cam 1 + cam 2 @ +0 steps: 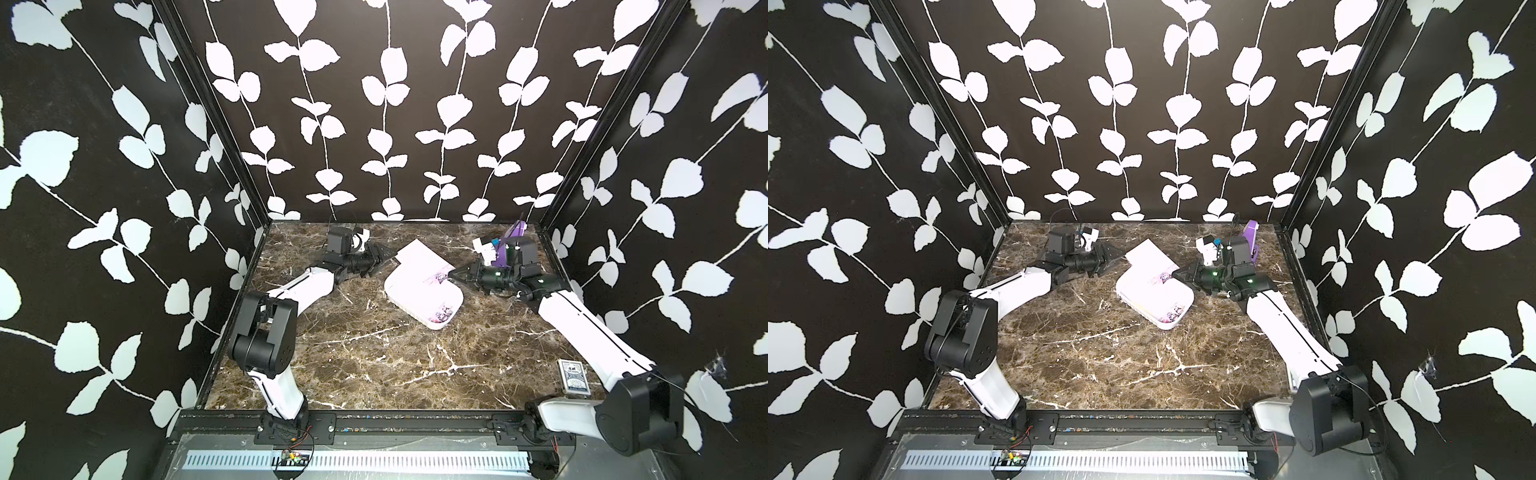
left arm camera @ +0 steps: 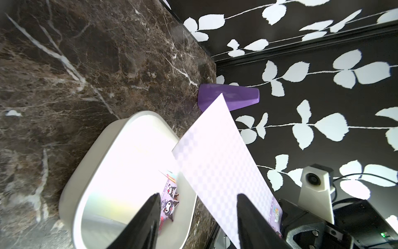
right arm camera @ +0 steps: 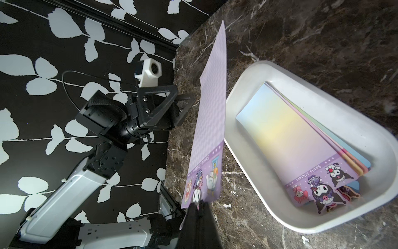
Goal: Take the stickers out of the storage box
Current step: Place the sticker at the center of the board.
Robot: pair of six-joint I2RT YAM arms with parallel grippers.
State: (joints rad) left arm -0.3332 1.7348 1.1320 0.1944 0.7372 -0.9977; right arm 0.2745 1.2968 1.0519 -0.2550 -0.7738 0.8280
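My right gripper is holding the lilac sheet's cartoon end (image 1: 441, 276), and stickers are still in the storage box. Next, my left gripper takes the sheet's plain part (image 1: 420, 257) first.
The white storage box (image 1: 434, 326) (image 1: 1167, 326) (image 2: 71, 194) (image 3: 247, 73) lies mid-table, and a stack of stickers (image 3: 301, 140) (image 2: 170, 202) rests inside it. My right gripper (image 1: 451, 274) (image 1: 1177, 274) (image 3: 199, 203) is shut on the cartoon end of one lilac sticker sheet (image 1: 419, 259) (image 1: 1148, 259) (image 2: 215, 155) (image 3: 212, 112). The sheet is lifted clear of the box and slants toward the back left. My left gripper (image 1: 384, 257) (image 1: 1115, 257) (image 2: 198, 195) (image 3: 183, 103) is open beside the sheet's plain part. The sheet's long edge shows between its fingers; no grip shows.
A purple wedge (image 1: 509, 245) (image 1: 1250, 237) (image 2: 228, 94) stands in the back right corner behind my right arm. A blue playing card box (image 1: 573, 376) lies at the front right near that arm's base. Patterned walls close in the marble table on three sides.
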